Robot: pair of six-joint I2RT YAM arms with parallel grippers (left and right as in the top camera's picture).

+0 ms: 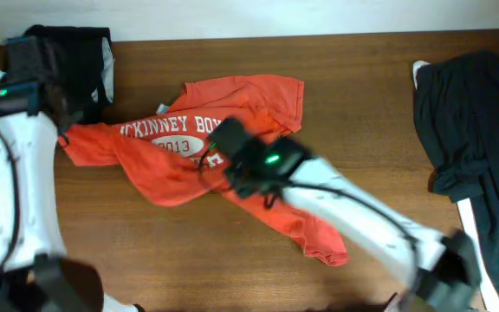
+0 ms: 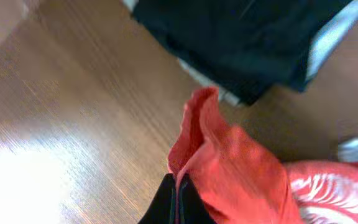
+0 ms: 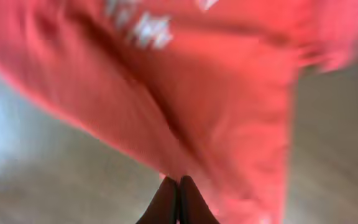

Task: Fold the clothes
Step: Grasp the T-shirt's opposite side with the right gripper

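Next, I lift the T-shirt's end [image 1: 83, 145] with my left gripper while my right gripper pulls the other edge away, because the T-shirt lies twisted and bunched across its lettering [image 1: 178, 139].
The red-orange T-shirt [image 1: 251, 100] with white block lettering lies crumpled and stretched across the middle of the wooden table. My left gripper [image 1: 66, 130] is at the shirt's left end. In the left wrist view the left gripper [image 2: 178, 188] is shut on a fold of the T-shirt [image 2: 229, 155]. My right gripper [image 1: 219, 140] is over the shirt's middle. In the right wrist view the right gripper [image 3: 179, 184] is shut, pinching the edge of the T-shirt [image 3: 216, 106], which is blurred. A pale label shows at the shirt's back edge.
A black garment with a white edge [image 1: 81, 52] lies at the back left corner, just behind my left gripper, and also shows in the left wrist view [image 2: 247, 43]. More black garments [image 1: 470, 121] lie piled along the right side. The wooden table [image 1: 353, 104] shows between them.
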